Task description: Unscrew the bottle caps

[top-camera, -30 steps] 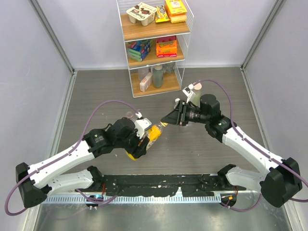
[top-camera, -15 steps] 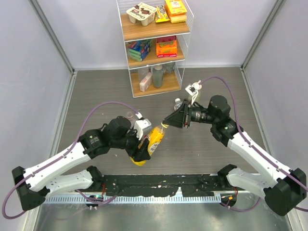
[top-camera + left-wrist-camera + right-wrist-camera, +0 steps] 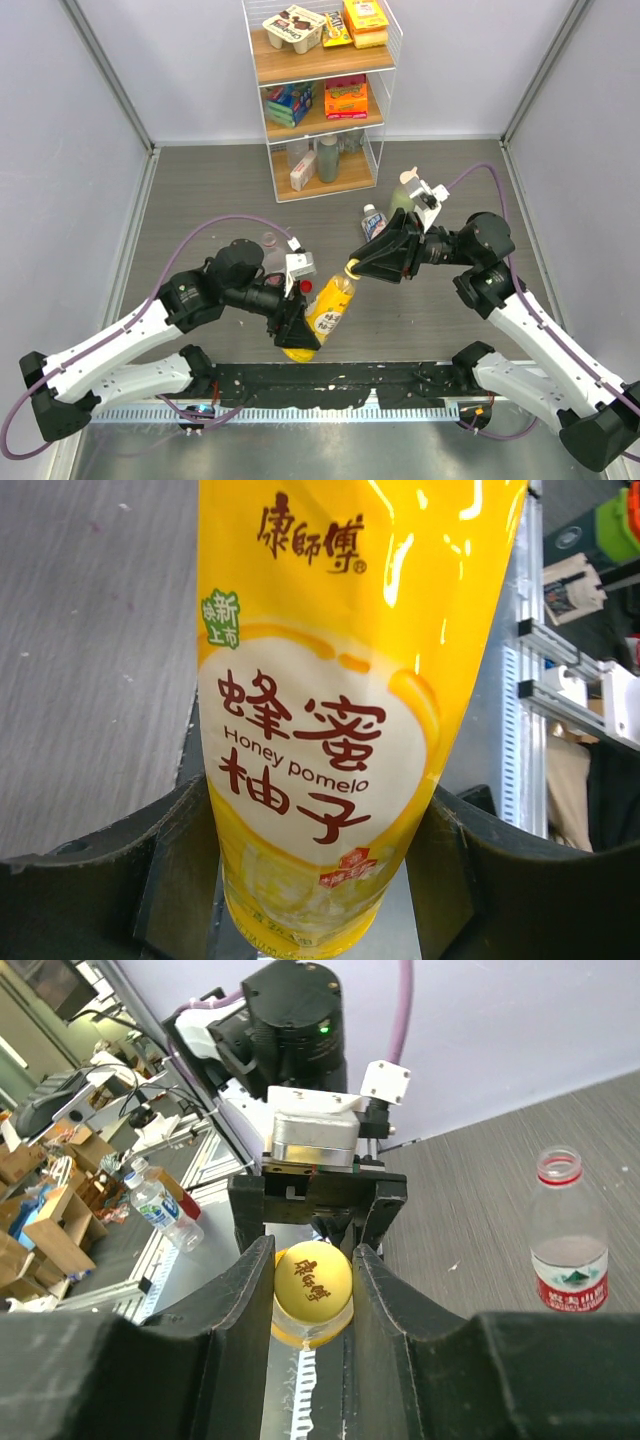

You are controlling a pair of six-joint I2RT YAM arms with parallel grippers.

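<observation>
My right gripper keeps turning until the yellow cap (image 3: 352,269) comes off, because the cap is in the middle of its fingers and my left gripper is holding the bottle's body (image 3: 329,314).
My left gripper (image 3: 300,322) (image 3: 315,825) is shut on the lower body of the yellow-orange juice bottle (image 3: 328,312) (image 3: 330,680), which is held tilted above the table. The jaws of my right gripper (image 3: 356,268) (image 3: 312,1272) are shut on its yellow cap (image 3: 313,1278) (image 3: 351,268). The clear bottle with the red label (image 3: 568,1250) (image 3: 268,243) stands uncapped behind my left arm. A red cap (image 3: 307,286) lies on the table beside the yellow bottle. The blue-white label bottle (image 3: 372,221) lies on its side behind my right gripper with its white cap on.
A pale green bottle with a cream pointed top (image 3: 402,196) stands close behind my right wrist. A wire rack (image 3: 380,150) of packaged goods stands at the back centre. A black rail (image 3: 340,380) runs along the near edge between the arm bases.
Both grippers have moved toward the near edge with the yellow bottle between them. The right arm has drawn away from the pale green bottle, uncovering the blue-white label bottle.
</observation>
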